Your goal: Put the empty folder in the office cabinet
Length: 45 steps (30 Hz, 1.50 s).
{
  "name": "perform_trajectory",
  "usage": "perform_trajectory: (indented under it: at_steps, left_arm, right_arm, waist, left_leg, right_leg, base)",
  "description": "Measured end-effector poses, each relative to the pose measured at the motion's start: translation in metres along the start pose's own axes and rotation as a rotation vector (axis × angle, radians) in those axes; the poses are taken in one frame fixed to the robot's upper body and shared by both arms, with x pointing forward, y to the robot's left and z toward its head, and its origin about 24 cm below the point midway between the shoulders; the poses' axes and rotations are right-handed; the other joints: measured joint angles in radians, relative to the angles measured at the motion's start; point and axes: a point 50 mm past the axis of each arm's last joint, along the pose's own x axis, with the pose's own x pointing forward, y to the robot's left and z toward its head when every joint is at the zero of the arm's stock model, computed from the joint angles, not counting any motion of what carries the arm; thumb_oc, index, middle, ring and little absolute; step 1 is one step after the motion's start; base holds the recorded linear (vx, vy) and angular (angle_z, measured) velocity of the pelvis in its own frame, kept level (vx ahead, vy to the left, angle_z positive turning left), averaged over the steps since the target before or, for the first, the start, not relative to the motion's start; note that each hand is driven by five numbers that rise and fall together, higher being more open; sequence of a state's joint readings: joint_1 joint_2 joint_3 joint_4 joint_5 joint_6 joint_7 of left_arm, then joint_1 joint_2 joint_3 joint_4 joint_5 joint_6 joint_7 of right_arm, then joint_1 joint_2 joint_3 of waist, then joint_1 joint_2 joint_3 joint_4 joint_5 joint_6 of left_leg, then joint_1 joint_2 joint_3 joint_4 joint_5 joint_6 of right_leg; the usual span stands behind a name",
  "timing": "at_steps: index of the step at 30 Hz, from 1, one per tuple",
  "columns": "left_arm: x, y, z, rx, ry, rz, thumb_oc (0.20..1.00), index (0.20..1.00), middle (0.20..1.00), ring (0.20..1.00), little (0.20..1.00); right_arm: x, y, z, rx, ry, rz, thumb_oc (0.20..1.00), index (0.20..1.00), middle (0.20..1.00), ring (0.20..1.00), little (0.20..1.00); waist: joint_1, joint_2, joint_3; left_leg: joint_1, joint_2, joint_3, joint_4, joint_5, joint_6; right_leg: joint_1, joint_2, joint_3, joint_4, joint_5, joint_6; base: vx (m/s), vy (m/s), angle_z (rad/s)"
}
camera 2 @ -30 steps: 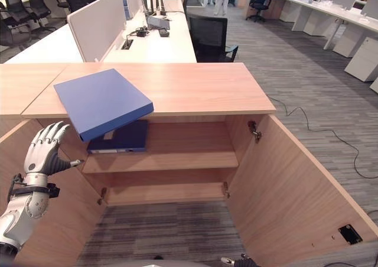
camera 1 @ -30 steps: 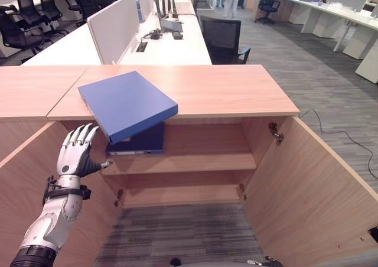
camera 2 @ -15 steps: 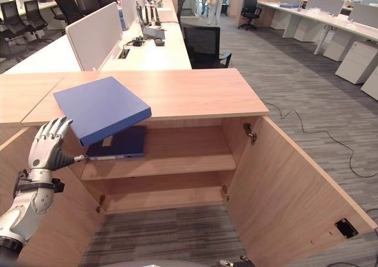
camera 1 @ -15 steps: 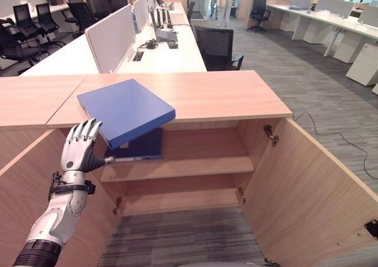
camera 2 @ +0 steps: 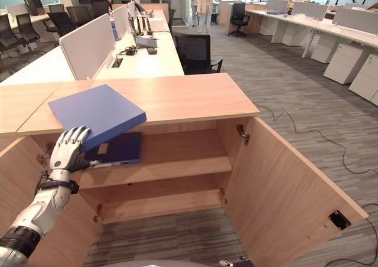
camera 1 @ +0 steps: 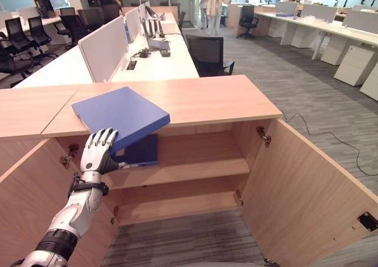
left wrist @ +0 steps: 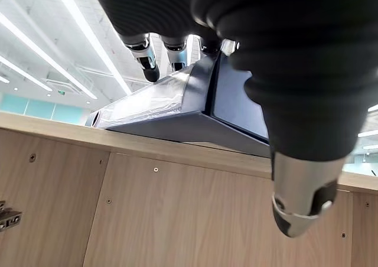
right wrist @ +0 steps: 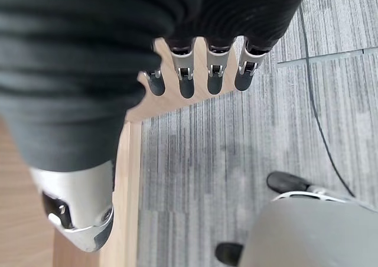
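Note:
The folder [camera 1: 120, 112] will stay stiff and flat when the robot carries it inside, because the blue folder's thick front edge [camera 1: 142, 132] runs straight past the cabinet top.
A blue folder [camera 1: 121, 114] lies flat on the wooden cabinet top [camera 1: 218, 95], its near corner sticking out past the front edge. My left hand [camera 1: 98, 155] is raised just below that corner, open, with straight fingertips at the folder's front edge. In the left wrist view the folder's corner [left wrist: 177, 104] shows from underneath, just past my fingers [left wrist: 144, 57]. A second, darker folder [camera 1: 142, 150] lies on the cabinet's upper shelf [camera 1: 195, 168]. My right hand [right wrist: 186, 78] hangs open over the carpet beside a door edge.
Both cabinet doors stand wide open: the right door [camera 1: 307, 184] and the left door [camera 1: 29, 199]. Behind the cabinet are white desks with partitions [camera 1: 106, 48], a black office chair [camera 1: 209, 51] and people [camera 1: 211, 1] standing far back.
My left hand has moved in from beside the left door to the folder's overhanging corner. The camera has tilted, shifting the whole scene; the folder has stayed on the top.

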<state>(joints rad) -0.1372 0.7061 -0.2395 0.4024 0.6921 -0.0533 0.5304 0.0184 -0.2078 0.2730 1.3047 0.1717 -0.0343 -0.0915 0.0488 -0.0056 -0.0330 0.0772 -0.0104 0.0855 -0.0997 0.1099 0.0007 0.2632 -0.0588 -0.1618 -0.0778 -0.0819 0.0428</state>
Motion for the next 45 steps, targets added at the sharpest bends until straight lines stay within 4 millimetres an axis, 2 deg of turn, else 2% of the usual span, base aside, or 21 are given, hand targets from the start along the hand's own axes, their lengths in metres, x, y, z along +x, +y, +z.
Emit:
perform_trajectory:
  at_steps: [10, 13, 21, 34, 40, 45]
  left_arm:
    - [0.030, 0.013, 0.002, 0.104, -0.016, 0.049, 1.000, 1.000, 1.000, 1.000, 1.000]
    - [0.034, 0.020, -0.004, 0.181, -0.030, 0.056, 1.000, 1.000, 1.000, 1.000, 1.000]
    - [0.035, 0.025, -0.013, 0.239, -0.002, 0.068, 1.000, 1.000, 1.000, 1.000, 1.000]
    - [0.033, 0.019, -0.021, 0.302, 0.031, -0.006, 1.000, 1.000, 1.000, 1.000, 1.000]
    - [0.028, 0.005, -0.028, 0.330, 0.065, -0.101, 1.000, 1.000, 1.000, 1.000, 1.000]
    - [0.038, 0.001, -0.031, 0.358, 0.096, -0.146, 1.000, 1.000, 1.000, 1.000, 1.000]
  right_arm:
    - [0.000, 0.000, 0.000, -0.017, -0.001, 0.003, 1.000, 1.000, 1.000, 1.000, 1.000]
    - [0.000, -0.001, 0.000, -0.019, -0.001, 0.000, 1.000, 1.000, 1.000, 1.000, 1.000]
    - [0.000, -0.001, 0.000, -0.020, -0.002, -0.001, 1.000, 1.000, 1.000, 1.000, 1.000]
    - [0.000, -0.001, 0.000, -0.020, 0.000, 0.005, 1.000, 1.000, 1.000, 1.000, 1.000]
    - [0.000, 0.000, 0.000, -0.038, 0.001, 0.019, 1.000, 1.000, 1.000, 1.000, 1.000]
    - [0.000, 0.001, -0.001, -0.041, 0.002, 0.029, 1.000, 1.000, 1.000, 1.000, 1.000]
  waist:
    - [-0.015, 0.001, -0.002]
    - [-0.015, 0.000, -0.003]
    - [-0.014, 0.000, -0.003]
    - [-0.014, -0.002, -0.004]
    - [-0.016, -0.002, -0.004]
    - [-0.021, 0.001, -0.008]
  left_leg:
    - [0.005, 0.001, 0.019, 0.000, -0.002, 0.005]
    - [0.007, 0.001, 0.024, 0.000, -0.004, 0.007]
    - [0.012, 0.001, 0.038, 0.000, -0.007, 0.009]
    - [0.015, 0.001, 0.041, 0.000, -0.007, 0.009]
    - [0.019, 0.001, 0.042, 0.000, -0.007, 0.009]
    - [0.034, 0.001, 0.045, 0.000, -0.012, 0.004]
  right_leg:
    - [-0.002, -0.004, 0.016, -0.001, 0.003, 0.001]
    - [-0.002, -0.005, 0.020, -0.001, 0.003, 0.001]
    - [-0.003, -0.007, 0.036, -0.001, 0.004, 0.002]
    - [-0.002, -0.008, 0.039, -0.001, 0.005, 0.004]
    - [0.003, -0.008, 0.039, -0.001, 0.006, 0.004]
    - [0.016, -0.009, 0.040, 0.000, 0.006, 0.004]
  base:
    - [0.01, 0.010, -0.05]
    - [0.03, 0.016, -0.05]
    - [0.02, 0.004, -0.05]
    - [0.00, 0.000, 0.00]
    - [0.00, 0.000, 0.00]
    - [0.00, 0.000, 0.00]
